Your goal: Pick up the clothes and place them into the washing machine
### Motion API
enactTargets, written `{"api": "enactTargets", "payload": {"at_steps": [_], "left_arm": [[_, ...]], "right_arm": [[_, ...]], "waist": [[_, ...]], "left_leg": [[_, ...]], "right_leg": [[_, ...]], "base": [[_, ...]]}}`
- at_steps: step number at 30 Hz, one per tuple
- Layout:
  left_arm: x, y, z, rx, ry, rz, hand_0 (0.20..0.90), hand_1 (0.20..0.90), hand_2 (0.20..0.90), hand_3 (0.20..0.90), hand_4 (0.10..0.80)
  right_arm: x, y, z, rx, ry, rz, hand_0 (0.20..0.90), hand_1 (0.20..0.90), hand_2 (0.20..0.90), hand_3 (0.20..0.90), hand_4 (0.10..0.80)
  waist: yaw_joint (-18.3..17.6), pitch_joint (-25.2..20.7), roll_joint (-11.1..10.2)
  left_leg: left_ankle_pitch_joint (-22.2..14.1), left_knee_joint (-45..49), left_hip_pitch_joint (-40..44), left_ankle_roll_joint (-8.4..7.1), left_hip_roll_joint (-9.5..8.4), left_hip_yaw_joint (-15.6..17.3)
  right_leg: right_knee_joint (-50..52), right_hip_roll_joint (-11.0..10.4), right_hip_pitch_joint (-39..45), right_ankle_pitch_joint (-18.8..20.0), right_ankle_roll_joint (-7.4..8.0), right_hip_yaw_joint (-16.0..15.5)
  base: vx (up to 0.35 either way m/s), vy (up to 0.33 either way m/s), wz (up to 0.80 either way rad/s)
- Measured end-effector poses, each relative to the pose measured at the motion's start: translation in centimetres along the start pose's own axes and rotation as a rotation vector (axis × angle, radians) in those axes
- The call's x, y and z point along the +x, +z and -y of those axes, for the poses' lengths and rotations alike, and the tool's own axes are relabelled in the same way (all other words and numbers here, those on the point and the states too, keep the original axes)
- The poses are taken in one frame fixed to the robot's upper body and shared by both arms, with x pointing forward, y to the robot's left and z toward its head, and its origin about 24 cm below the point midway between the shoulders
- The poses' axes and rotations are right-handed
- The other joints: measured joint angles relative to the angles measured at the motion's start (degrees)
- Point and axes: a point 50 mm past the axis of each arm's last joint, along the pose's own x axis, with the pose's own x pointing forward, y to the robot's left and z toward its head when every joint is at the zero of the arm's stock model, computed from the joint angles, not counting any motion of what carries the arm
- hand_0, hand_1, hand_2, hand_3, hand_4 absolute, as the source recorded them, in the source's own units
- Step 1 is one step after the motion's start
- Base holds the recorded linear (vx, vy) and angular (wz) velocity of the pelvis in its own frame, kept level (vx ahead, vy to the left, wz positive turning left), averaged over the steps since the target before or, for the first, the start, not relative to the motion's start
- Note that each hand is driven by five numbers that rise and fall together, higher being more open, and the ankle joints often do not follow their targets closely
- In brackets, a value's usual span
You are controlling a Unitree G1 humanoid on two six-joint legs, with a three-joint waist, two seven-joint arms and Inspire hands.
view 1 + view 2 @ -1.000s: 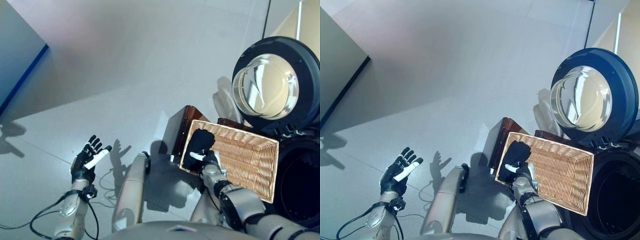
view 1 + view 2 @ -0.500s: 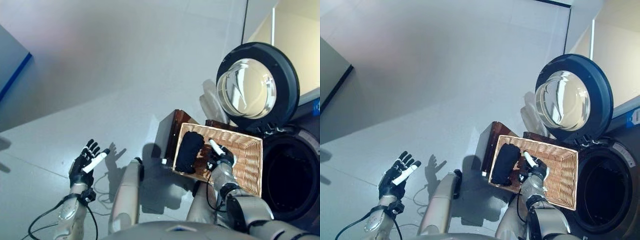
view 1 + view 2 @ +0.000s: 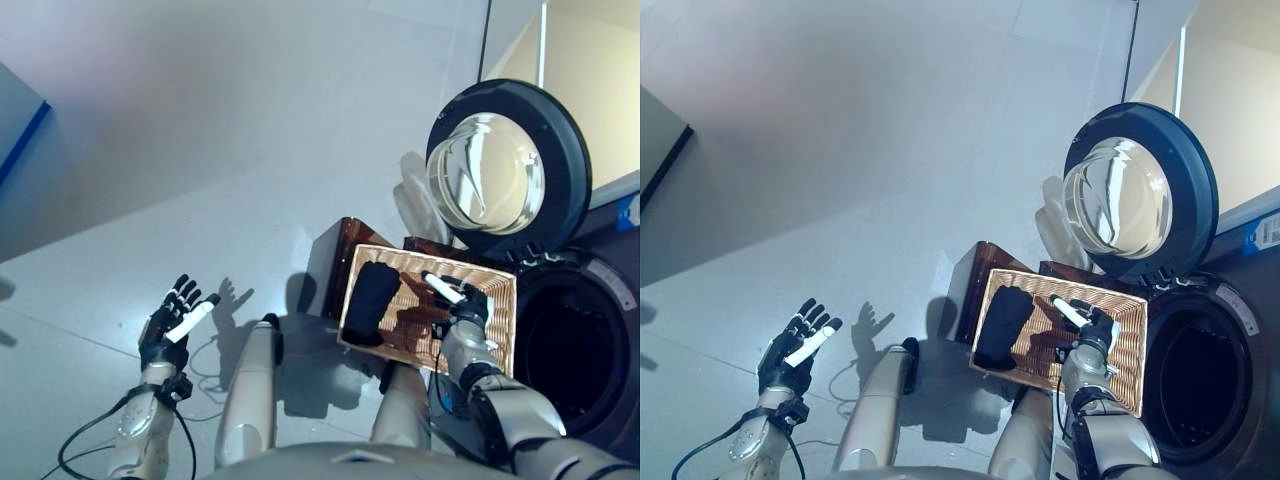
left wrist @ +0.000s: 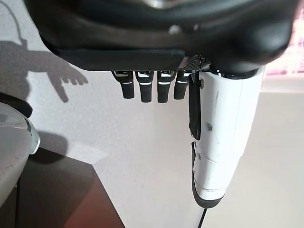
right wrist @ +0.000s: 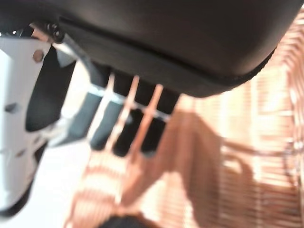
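My gripper will lift the black cloth [image 3: 371, 300], and the cloth should come away in one piece and leave the basket empty, because the basket's clear weave [image 3: 408, 338] shows next to the cloth's compact heap.
A black cloth [image 3: 370, 300] lies bunched at the left end of a wicker basket [image 3: 497, 330]. My right hand [image 3: 465, 305] hovers over the middle of the basket, to the right of the cloth and apart from it. It is open, white thumb out, holding nothing; the right wrist view shows its fingers [image 5: 123, 128] above bare weave [image 5: 256, 142]. The washing machine's round door [image 3: 500, 165] stands open behind the basket, and the dark drum opening [image 3: 575, 345] is just right of it. My left hand [image 3: 172, 325] is open over the floor at lower left.
The basket rests on a dark brown stool [image 3: 335, 260]. The machine door's shadow falls on the floor behind the stool. A blue-edged panel [image 3: 20, 150] runs along the far left.
My right hand has let go of the black cloth and moved right across the basket; the cloth stays at the left end. The camera has shifted. The left hand has stayed put.
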Motion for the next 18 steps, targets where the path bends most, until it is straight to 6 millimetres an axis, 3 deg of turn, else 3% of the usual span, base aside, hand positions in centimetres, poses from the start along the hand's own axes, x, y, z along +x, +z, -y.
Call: {"api": "enactTargets", "payload": {"at_steps": [5,11,18], "left_arm": [[0.0,0.2,0.1,0.0,-0.002,0.009,0.9,0.9,0.9,0.9,0.8],[0.2,0.5,0.3,-0.004,-0.015,0.024,0.9,0.9,0.9,0.9,0.8],[0.4,0.8,0.5,-0.005,-0.026,0.034,0.9,0.9,0.9,0.9,0.8]], "right_arm": [[0.0,0.4,-1.3,-0.055,0.024,-0.013,0.9,0.9,0.9,0.9,0.8],[0.2,1.6,-2.2,-0.079,0.037,-0.016,0.9,0.9,0.9,0.9,0.8],[0.1,1.3,-2.3,-0.075,0.016,-0.037,0.9,0.9,0.9,0.9,0.8]], "waist": [[1.17,1.28,0.43],[1.89,3.76,2.49],[2.91,4.22,2.79]], "left_leg": [[-0.19,0.13,-0.94,-0.21,-0.28,-0.29],[0.28,1.61,-3.29,0.46,-1.9,-1.03],[-0.18,2.69,-4.21,1.01,-2.18,-1.01]], "right_leg": [[0.38,-0.4,-0.88,-0.01,0.01,-0.07],[1.87,-1.81,-2.08,-0.33,0.27,-1.08],[1.85,-1.97,-2.29,-0.38,0.32,-1.04]], "base": [[-0.019,0.016,0.03],[-0.013,0.031,0.14],[0.0,0.003,0.01]]}}
